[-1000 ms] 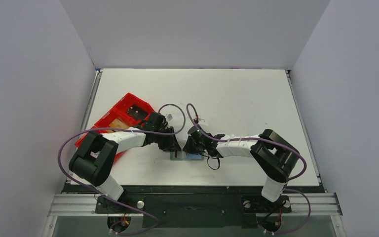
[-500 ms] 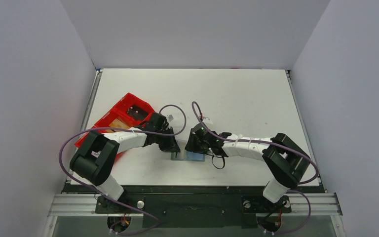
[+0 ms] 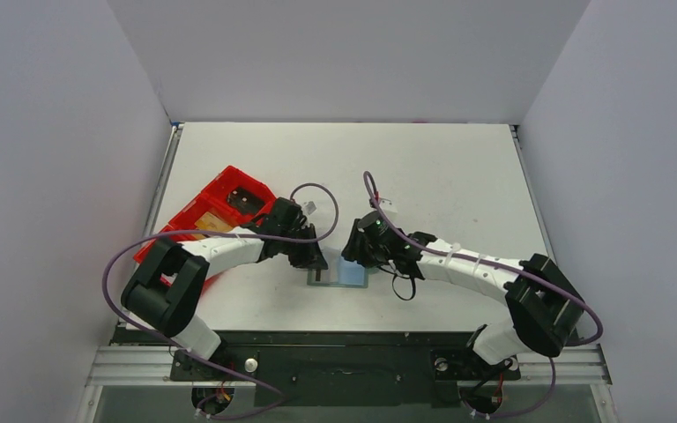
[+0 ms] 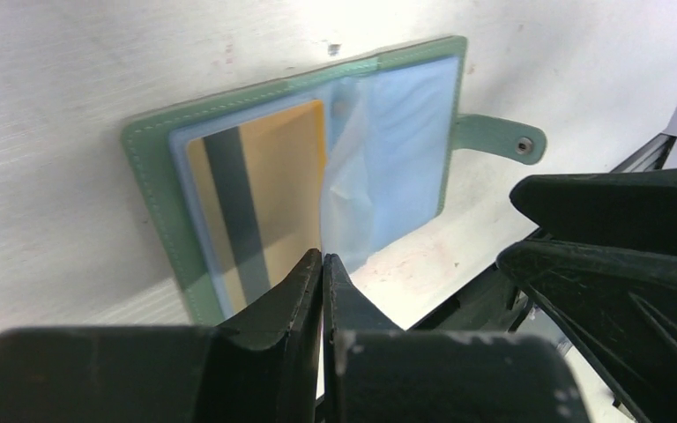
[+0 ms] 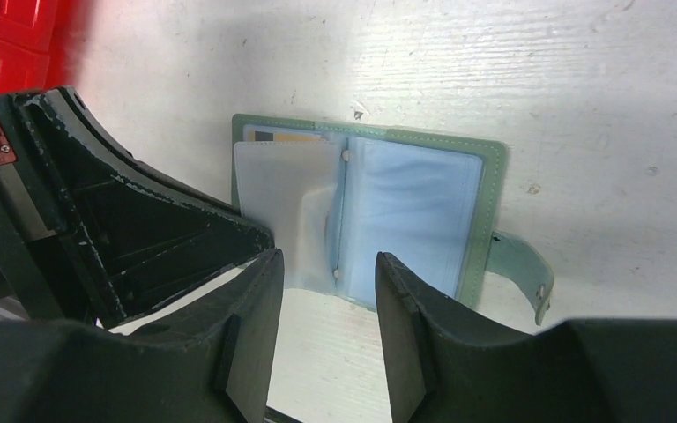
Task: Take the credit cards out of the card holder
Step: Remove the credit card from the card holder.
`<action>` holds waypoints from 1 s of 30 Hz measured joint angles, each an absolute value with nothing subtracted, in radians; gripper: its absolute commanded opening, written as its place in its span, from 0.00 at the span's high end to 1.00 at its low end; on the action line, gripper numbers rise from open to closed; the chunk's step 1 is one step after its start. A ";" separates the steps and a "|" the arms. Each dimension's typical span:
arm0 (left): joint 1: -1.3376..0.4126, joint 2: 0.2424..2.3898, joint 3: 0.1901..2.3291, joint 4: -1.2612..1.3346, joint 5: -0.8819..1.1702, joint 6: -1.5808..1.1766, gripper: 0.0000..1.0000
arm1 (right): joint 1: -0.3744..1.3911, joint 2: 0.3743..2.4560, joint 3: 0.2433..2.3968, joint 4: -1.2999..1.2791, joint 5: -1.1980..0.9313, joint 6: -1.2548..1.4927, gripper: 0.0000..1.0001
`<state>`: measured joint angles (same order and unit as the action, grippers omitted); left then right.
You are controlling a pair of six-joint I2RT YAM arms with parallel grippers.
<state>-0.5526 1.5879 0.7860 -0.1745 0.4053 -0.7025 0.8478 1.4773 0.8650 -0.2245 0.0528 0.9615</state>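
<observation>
I should use my left gripper to lay the clear sleeve page over and then press the holder's outer edge, because the page stands between my right gripper and the gold card.
The grey-green card holder lies open on the table near its front edge, side tab out. In its clear sleeves I see a tan-gold card with a dark stripe on one half and an empty bluish sleeve on the other. A clear sleeve page stands lifted over the gold card. My left gripper is shut, tips at the sleeve's near edge; whether it pinches the sleeve is unclear. My right gripper hangs open just above the holder's near edge, holding nothing.
A long red tray lies at the left behind the left arm, its corner visible as the red tray in the right wrist view. The two grippers sit close together over the holder. The table's dark front edge is right beside it.
The right gripper has opened and its arm has swung rightward, uncovering the bluish sleeve. The left gripper has closed at the holder's left half.
</observation>
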 measured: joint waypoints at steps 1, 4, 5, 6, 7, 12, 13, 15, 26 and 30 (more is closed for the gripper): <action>-0.558 1.586 0.792 -0.174 0.408 -0.704 0.97 | 0.845 1.470 0.863 -0.227 0.056 0.961 0.60; -0.577 1.586 0.808 -0.171 0.416 -0.707 0.90 | 0.840 1.446 0.849 -0.238 0.069 0.957 0.60; -0.582 1.586 0.812 -0.170 0.419 -0.711 0.88 | 0.838 1.441 0.844 -0.243 0.073 0.957 0.61; -0.588 1.586 0.817 -0.170 0.422 -0.714 0.85 | 0.837 1.436 0.839 -0.246 0.076 0.957 0.61; -0.594 1.586 0.821 -0.168 0.424 -0.718 0.81 | 0.837 1.430 0.834 -0.250 0.079 0.957 0.61; -0.619 1.588 0.843 -0.167 0.424 -0.729 0.67 | 0.834 1.393 0.817 -0.275 0.095 0.955 0.61; -0.624 1.591 0.850 -0.167 0.424 -0.730 0.64 | 0.831 1.382 0.815 -0.282 0.099 0.955 0.61; -0.635 1.600 0.866 -0.166 0.424 -0.732 0.61 | 0.826 1.363 0.811 -0.289 0.108 0.955 0.61; -0.688 1.711 0.940 -0.147 0.424 -0.743 0.51 | 0.817 1.272 0.766 -0.319 0.149 0.958 0.61; -0.706 1.750 0.963 -0.142 0.424 -0.749 0.50 | 0.815 1.249 0.750 -0.332 0.160 0.958 0.61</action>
<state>-0.7059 1.7496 0.9627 -0.1425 0.4236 -0.7494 0.8154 1.2488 0.7498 -0.3321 0.1600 0.9577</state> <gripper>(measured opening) 0.493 0.392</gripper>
